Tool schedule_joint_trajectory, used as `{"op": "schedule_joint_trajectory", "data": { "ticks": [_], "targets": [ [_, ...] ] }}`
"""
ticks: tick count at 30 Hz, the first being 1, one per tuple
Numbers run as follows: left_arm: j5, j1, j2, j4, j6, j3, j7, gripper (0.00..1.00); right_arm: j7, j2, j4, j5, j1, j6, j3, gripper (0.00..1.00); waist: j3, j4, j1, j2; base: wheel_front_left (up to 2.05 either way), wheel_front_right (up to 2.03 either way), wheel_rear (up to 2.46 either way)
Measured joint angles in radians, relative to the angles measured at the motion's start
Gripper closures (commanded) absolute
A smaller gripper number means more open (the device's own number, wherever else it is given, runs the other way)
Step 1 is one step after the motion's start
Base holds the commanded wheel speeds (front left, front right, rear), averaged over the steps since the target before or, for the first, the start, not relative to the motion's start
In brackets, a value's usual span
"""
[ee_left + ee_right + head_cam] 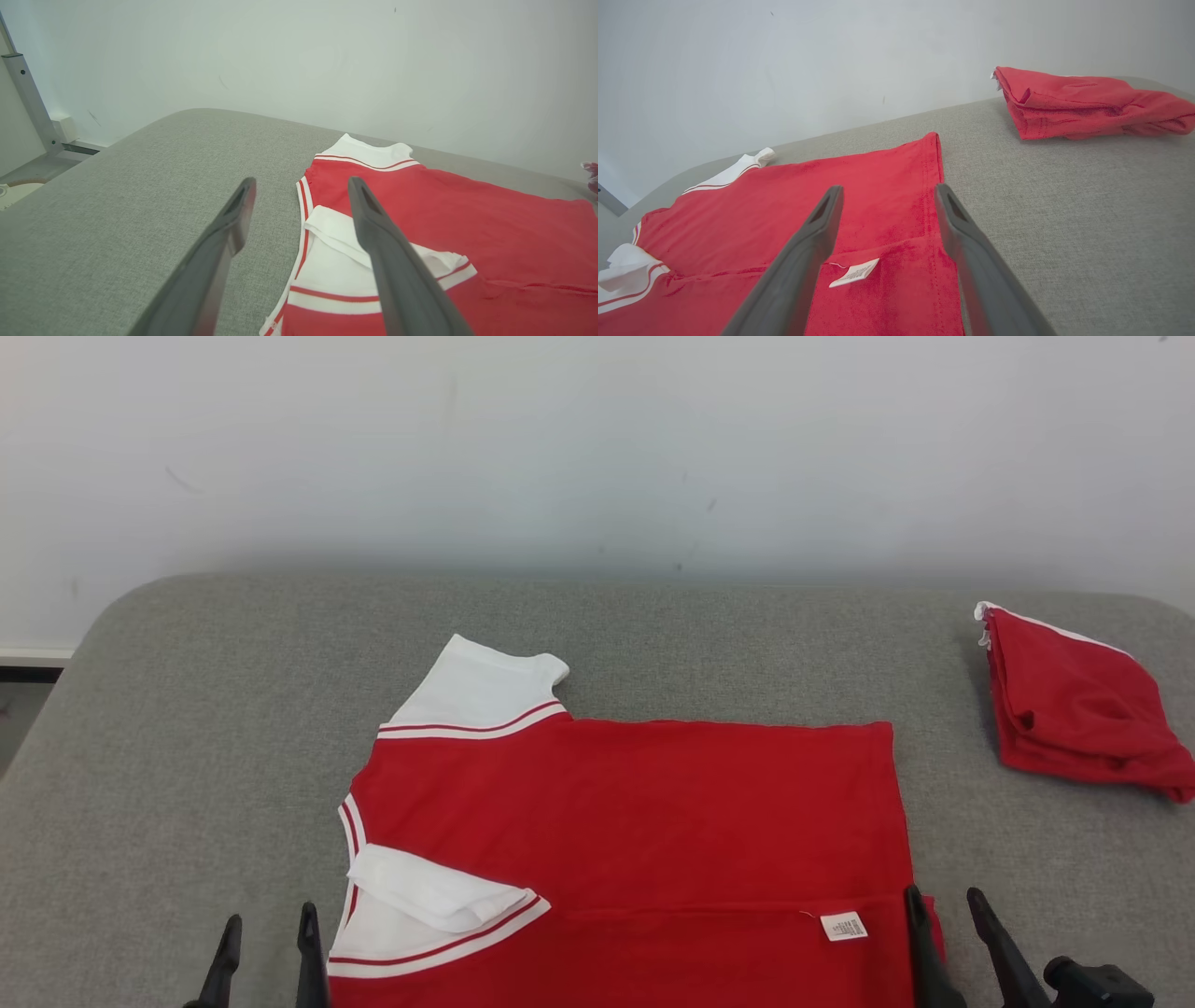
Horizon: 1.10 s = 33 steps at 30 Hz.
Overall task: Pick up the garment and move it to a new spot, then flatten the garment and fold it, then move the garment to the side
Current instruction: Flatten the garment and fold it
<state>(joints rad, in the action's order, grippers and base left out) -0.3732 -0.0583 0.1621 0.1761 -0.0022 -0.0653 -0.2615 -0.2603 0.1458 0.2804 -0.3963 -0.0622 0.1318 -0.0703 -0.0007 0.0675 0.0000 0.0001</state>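
The far white sleeve [479,685] reaches out beyond the red edge [672,722], so I expect it to cover the near white sleeve when the robot folds it over.
The garment [635,821] is a red shirt with white, red-striped sleeves, lying flat on the grey cushioned surface [187,756], its near edge folded over with a small white label [843,926] showing. My left gripper [269,924] stands open at the garment's left edge, beside the near white sleeve [336,261]. My right gripper [943,901] stands open at the garment's lower right corner, one finger over the red hem [938,261]. Neither gripper holds cloth. The garment also shows in the right wrist view [808,210].
A second red garment [1074,709] lies folded in a heap at the far right of the surface, also seen as a red pile [1087,102] in the right wrist view. A pale wall [597,448] stands behind. A metal frame post [28,98] rises at the left.
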Motion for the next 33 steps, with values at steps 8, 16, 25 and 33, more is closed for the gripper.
{"op": "schedule_joint_trajectory", "data": {
  "ticks": [8, 16, 25, 33],
  "targets": [
    [0.128, -0.023, -0.08, -0.01, -0.058, 0.079, 0.0, 0.0, -0.003, -0.066, -0.1, 0.151, -0.025, 0.0, 0.071, 0.0, 0.009, -0.006, 0.0, -0.0001, 0.0, 0.0, 0.0],
    [0.163, -0.013, -0.104, 0.005, -0.087, 0.114, 0.0, 0.0, -0.004, -0.088, -0.121, 0.176, -0.043, 0.0, 0.083, 0.0, 0.032, -0.01, 0.0, 0.0, 0.0, 0.0, 0.0],
    [0.153, 0.188, -0.069, 0.117, -0.121, 0.126, -0.001, 0.0, -0.004, -0.092, -0.105, 0.182, 0.07, 0.0, 0.052, 0.0, 0.083, -0.05, 0.0001, 0.0, 0.0, 0.0, 0.0],
    [0.062, 0.486, 0.083, 0.272, -0.127, 0.077, 0.071, 0.0, -0.004, -0.094, -0.074, 0.175, 0.255, 0.0, -0.025, 0.0, 0.164, -0.134, 0.0001, 0.0, 0.0, 0.0, 0.0]
  ]
}}
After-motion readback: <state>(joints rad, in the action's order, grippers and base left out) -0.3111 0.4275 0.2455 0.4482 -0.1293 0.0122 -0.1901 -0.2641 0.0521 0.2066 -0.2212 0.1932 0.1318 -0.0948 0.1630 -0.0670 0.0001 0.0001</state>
